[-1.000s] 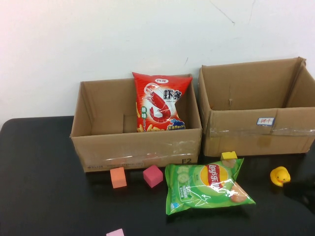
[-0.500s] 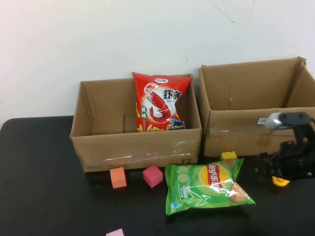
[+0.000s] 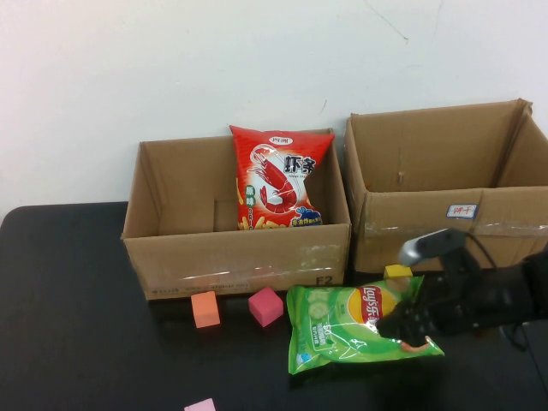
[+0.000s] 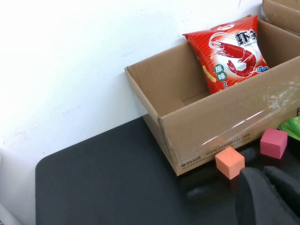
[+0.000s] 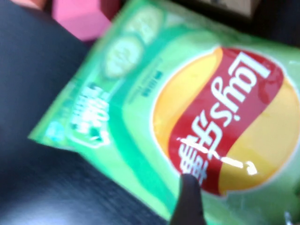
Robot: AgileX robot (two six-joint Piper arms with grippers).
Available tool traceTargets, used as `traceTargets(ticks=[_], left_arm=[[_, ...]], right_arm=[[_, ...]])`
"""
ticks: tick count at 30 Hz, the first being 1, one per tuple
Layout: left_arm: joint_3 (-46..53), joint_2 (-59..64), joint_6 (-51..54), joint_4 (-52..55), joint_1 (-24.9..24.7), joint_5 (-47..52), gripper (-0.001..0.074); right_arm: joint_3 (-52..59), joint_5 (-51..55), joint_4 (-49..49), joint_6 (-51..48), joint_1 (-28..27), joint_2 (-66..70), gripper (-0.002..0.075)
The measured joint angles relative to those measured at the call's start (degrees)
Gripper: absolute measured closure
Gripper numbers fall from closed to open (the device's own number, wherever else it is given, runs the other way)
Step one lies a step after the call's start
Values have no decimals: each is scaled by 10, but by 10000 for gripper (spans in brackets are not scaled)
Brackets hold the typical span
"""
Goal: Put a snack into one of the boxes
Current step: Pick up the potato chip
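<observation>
The green Lay's chip bag shows a puffed middle (image 3: 353, 320), so its far end (image 3: 301, 330) will tilt down yet stay stretched out when the robot lifts it.
A green Lay's chip bag (image 3: 347, 330) lies flat on the black table in front of the boxes and fills the right wrist view (image 5: 197, 108). My right gripper (image 3: 408, 329) is low over the bag's right end, open, with one dark finger (image 5: 188, 201) against the bag's red logo. A red shrimp snack bag (image 3: 278, 180) stands upright in the left cardboard box (image 3: 235, 257); it also shows in the left wrist view (image 4: 229, 51). The right cardboard box (image 3: 445, 231) holds nothing I can see. My left gripper (image 4: 262, 176) is shut and empty, in front of the left box and out of the high view.
An orange block (image 3: 205, 308), a magenta block (image 3: 266, 306) and a yellow block (image 3: 398, 272) sit in front of the boxes. A pink block (image 3: 201, 405) lies at the table's front edge. A white wall stands behind the boxes.
My right arm came in from the right and moved left and down onto the green bag's right end. The yellow duck is now hidden behind the arm.
</observation>
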Motion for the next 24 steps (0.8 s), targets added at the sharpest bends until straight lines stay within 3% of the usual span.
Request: traceTargets(ticks=[4, 7, 13, 15, 20, 24], left_arm=[[0, 0, -7, 0, 0, 0, 736], [0, 0, -11, 0, 0, 0, 736], [0, 0, -11, 0, 0, 0, 736], [0, 0, -11, 0, 0, 0, 736], [0, 0, -11, 4, 0, 0, 736], [0, 0, -11, 5, 0, 0, 736]], right_arm=[[-20, -45, 8, -10, 26, 31, 209], [-25, -50, 21, -15, 33, 39, 260], [-25, -52, 39, -23, 33, 42, 599], [-27, -43, 40, -23, 33, 42, 658], [-27, -1, 28, 1, 33, 40, 704], [-27, 34, -57, 71, 34, 25, 711]])
